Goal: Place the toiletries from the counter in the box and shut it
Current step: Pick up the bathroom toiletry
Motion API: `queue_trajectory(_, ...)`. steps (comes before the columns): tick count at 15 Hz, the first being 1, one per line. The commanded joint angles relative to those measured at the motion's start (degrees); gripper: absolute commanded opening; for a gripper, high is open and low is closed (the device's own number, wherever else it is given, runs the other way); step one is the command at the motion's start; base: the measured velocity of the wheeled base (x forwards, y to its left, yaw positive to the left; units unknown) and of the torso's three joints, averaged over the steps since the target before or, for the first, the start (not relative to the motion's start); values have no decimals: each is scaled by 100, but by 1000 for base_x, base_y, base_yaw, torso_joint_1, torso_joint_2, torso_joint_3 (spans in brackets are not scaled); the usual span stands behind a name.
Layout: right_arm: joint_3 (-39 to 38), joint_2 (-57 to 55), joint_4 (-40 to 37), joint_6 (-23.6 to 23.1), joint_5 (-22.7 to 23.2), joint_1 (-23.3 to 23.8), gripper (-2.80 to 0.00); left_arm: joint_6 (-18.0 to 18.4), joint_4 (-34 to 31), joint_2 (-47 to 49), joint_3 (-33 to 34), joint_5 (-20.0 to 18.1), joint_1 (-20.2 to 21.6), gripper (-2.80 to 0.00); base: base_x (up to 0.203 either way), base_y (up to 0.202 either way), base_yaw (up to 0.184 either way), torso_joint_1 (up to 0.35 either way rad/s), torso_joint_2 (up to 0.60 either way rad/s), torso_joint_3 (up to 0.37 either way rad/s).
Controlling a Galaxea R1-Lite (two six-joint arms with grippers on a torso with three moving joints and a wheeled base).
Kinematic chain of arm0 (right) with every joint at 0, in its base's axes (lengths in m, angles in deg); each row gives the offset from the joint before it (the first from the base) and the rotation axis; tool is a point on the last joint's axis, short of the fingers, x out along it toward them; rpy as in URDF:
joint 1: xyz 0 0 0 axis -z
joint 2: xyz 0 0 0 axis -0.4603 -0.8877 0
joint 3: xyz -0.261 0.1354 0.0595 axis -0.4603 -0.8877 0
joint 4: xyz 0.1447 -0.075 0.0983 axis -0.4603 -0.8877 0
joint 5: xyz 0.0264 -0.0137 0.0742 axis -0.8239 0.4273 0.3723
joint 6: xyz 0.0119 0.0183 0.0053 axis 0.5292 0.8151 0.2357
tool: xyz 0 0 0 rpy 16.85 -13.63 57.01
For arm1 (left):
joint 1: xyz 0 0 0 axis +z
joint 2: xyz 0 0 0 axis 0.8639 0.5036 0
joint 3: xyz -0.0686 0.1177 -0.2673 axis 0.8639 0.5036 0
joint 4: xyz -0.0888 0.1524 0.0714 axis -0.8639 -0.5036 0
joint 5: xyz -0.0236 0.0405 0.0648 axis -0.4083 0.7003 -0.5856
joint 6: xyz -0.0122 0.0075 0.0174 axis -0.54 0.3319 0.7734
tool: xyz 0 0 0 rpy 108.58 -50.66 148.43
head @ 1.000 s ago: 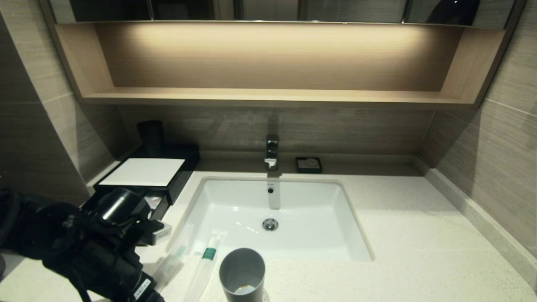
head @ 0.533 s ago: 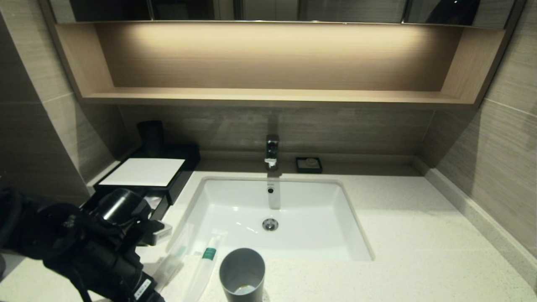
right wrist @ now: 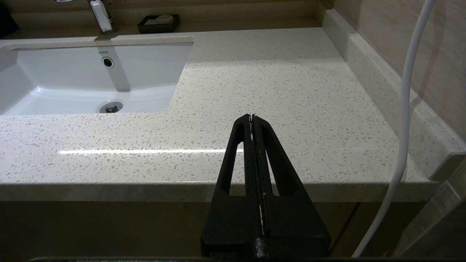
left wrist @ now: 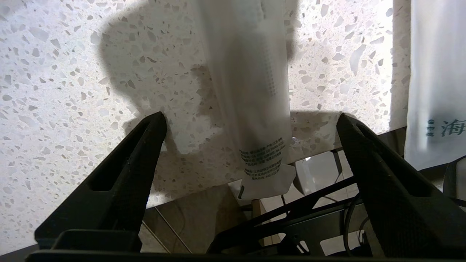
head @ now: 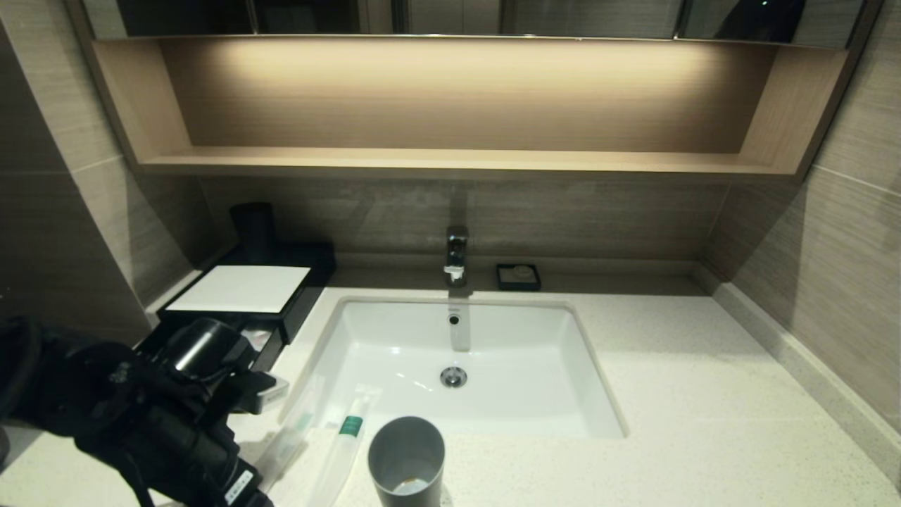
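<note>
My fingers are about to pinch and lift the overhanging end [left wrist: 262,163] of the packet with small dark print; that end has a thin, wavy edge [left wrist: 267,190], so I expect it to fold narrow between them.
Two slim clear-white packets lie on the speckled counter [head: 669,394] in front of the sink's left corner. One has small dark print [head: 292,429]; the other [head: 345,433] has a green band. My left arm [head: 155,422] reaches over the counter's front left. In the left wrist view my left gripper [left wrist: 251,120] is open and straddles the packet [left wrist: 251,91] with small dark print, whose end overhangs the counter edge. The other packet [left wrist: 433,72] lies beside it. The black box [head: 310,264] with a white top panel stands at the back left, its front drawer [head: 262,339] pulled out. My right gripper [right wrist: 252,117] is shut and empty off the counter's front right edge.
A grey cup [head: 407,458] stands at the front edge, just right of the packets. The white sink basin [head: 457,366] fills the middle, with the tap [head: 456,253] behind it. A small black soap dish [head: 518,276] and a black tumbler [head: 253,222] stand at the back.
My left arm has shifted only very slightly. The packets, the box and the cup have not moved.
</note>
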Motion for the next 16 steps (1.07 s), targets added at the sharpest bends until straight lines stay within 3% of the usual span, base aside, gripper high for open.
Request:
queue_trajectory(1, -2, 2, 4, 3, -2, 0, -280, 7, -13, 11, 13, 0, 2, 0, 0, 0, 0, 0, 0, 0)
queue_trajectory(9, -2, -2, 4, 3, -2, 0, -280, 7, 22, 11, 23, 18, -7, 0, 0, 0, 0, 0, 0, 0)
queue_trajectory(10, 6, 2, 4, 3, 3, 0, -280, 7, 22, 11, 27, 18, -7, -280, 0, 0, 0, 0, 0, 0)
queue_trajectory(16, 6, 2, 4, 3, 6, 0, -280, 24, 22, -41, 39, 26, -7, -280, 0, 0, 0, 0, 0, 0)
